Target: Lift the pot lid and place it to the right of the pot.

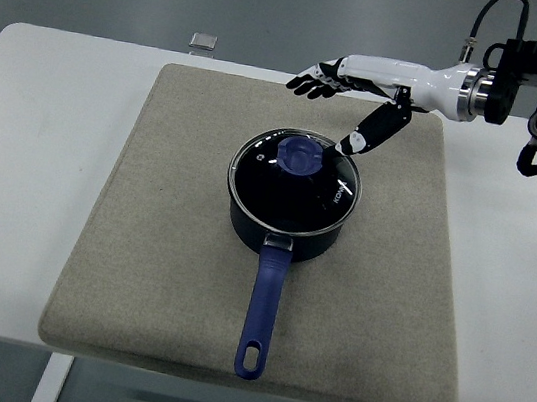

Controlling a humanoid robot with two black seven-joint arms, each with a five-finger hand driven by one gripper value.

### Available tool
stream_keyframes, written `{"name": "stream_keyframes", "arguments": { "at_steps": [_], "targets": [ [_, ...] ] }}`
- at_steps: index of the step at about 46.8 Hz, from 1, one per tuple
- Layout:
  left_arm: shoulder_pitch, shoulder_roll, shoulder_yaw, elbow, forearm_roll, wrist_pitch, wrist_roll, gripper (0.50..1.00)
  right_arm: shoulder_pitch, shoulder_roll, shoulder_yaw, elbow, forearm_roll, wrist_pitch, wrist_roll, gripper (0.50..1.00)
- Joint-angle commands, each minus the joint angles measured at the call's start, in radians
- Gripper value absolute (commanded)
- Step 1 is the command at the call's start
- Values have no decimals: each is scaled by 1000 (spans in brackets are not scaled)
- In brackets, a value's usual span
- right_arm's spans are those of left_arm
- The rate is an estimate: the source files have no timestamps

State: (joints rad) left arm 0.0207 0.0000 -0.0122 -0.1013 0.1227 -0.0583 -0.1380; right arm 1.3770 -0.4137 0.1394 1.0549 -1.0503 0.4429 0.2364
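The dark blue pot (317, 245) should turn out to be empty when I lift its lid, because I can see only even darkness through the glass lid (277, 198).
A dark blue pot (285, 226) stands in the middle of a grey mat (171, 247), its blue handle (259, 316) pointing toward the near edge. A glass lid (294, 179) with a blue knob (301, 153) sits on the pot. My right hand (336, 100), white and black, reaches in from the right above the far side of the pot. Its fingers (312, 81) are spread and hold nothing; the thumb (364, 136) points down near the lid's right rim. The left arm is out of view.
The mat lies on a white table (20, 174). A small grey square object (203, 42) lies at the table's far edge. Bare mat shows to the right of the pot (404, 242).
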Motion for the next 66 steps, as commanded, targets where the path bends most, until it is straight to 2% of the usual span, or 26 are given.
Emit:
{"name": "stream_keyframes", "arguments": {
  "at_steps": [1,15,26,48,66],
  "targets": [
    [-1,0,0,0,0,0,0,1000,28,0,-37,22,-45,-1,21,907],
    [1,0,0,0,0,0,0,1000,100,7,-127,50,-119,-7,24,905],
    [1,0,0,0,0,0,0,1000,100,19,-139,50,-137,-13,24,901],
    [1,0,0,0,0,0,0,1000,103,41,-156,50,-181,-69,24,897],
    [-1,0,0,0,0,0,0,1000,108,62,-176,50,-192,-72,24,887]
  ]
}}
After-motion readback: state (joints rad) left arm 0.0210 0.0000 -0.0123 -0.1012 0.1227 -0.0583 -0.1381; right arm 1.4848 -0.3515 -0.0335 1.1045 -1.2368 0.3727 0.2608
